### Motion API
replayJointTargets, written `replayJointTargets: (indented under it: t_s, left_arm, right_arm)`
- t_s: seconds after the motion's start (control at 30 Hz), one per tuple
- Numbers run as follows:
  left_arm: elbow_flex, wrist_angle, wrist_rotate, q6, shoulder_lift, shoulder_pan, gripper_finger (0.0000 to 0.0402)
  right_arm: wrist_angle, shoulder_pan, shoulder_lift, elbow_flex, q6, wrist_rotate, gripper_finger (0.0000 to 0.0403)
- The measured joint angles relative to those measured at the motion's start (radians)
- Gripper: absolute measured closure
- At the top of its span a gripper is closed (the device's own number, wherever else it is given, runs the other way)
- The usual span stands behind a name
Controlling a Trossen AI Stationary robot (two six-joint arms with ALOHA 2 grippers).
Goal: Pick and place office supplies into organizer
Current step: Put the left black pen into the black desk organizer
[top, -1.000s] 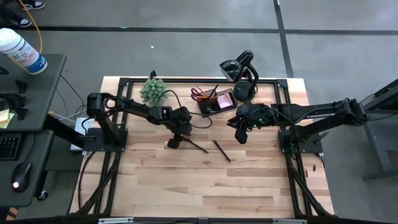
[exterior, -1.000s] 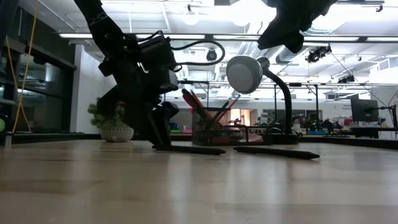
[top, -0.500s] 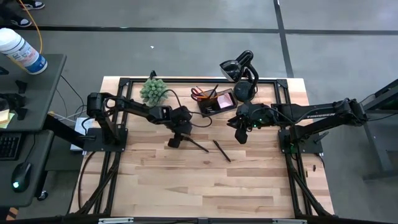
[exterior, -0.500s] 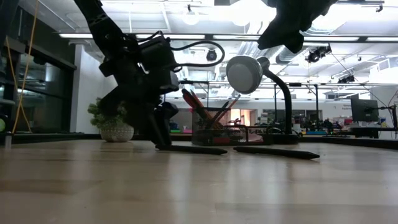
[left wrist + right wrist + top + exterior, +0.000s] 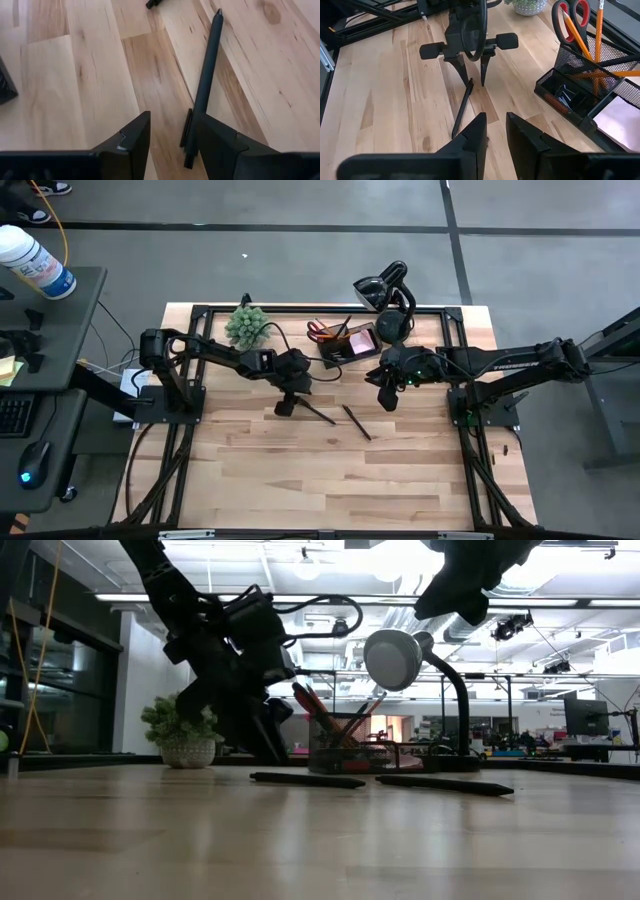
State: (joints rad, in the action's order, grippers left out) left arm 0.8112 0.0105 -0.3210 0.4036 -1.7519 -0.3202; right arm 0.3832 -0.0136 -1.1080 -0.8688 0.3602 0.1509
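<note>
The first black pen's clip end (image 5: 192, 141) is close beside one finger of the robot's left gripper, which is already open wide enough, so the gripper should lower its fingers on both sides of that end (image 5: 190, 157) before it closes.
A black pen (image 5: 318, 414) lies flat on the wood, and a second black pen (image 5: 357, 423) lies just to its right. My left gripper (image 5: 284, 406) is open and points down over the first pen's clip end (image 5: 189, 145). Its fingers stand on either side of that end, and no contact shows. My right gripper (image 5: 387, 400) hangs open above the table, right of both pens. The black mesh organizer (image 5: 580, 75) holds red-handled scissors (image 5: 567, 20), orange pencils, dark clips and a pink sticky-note pad (image 5: 622, 117).
A spiky green plant (image 5: 247, 325) stands at the far left of the table. A black curved-neck lamp (image 5: 385, 295) stands behind the organizer. A black frame (image 5: 200, 310) runs round the table's far and side edges. Bare wood (image 5: 330, 480) stretches toward the near edge.
My left gripper has risen a little from the table at the pen's end, tipped, and shifted slightly toward the right. Both pens lie about where they were.
</note>
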Motion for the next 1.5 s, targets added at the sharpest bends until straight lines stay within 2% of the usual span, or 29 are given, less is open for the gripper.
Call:
replayJointTargets:
  t_s: [0.3, 0.43, 1.0, 1.13, 1.37, 1.5]
  left_arm:
    - [0.002, 0.014, -0.008, 0.010, -0.028, 0.000, 0.0260]
    - [0.003, 0.001, -0.056, 0.007, -0.047, -0.001, 0.0260]
    - [0.001, 0.019, -0.051, 0.020, -0.053, 0.002, 0.0263]
    - [0.001, 0.018, -0.049, 0.043, -0.053, 0.002, 0.0292]
    - [0.001, 0.022, -0.048, 0.099, -0.052, 0.002, 0.0382]
    - [0.000, 0.023, -0.050, 0.114, -0.051, 0.002, 0.0387]
  right_arm:
    - [0.000, 0.000, 0.000, 0.000, -0.001, 0.000, 0.0336]
    - [0.000, 0.000, 0.000, 0.000, -0.001, 0.000, 0.0336]
    - [0.000, 0.000, 0.000, 0.000, -0.002, 0.022, 0.0336]
    - [0.000, 0.000, 0.000, 0.000, -0.002, 0.027, 0.0336]
    - [0.000, 0.000, 0.000, 0.000, -0.002, 0.027, 0.0336]
    - [0.000, 0.000, 0.000, 0.000, -0.002, 0.027, 0.0336]
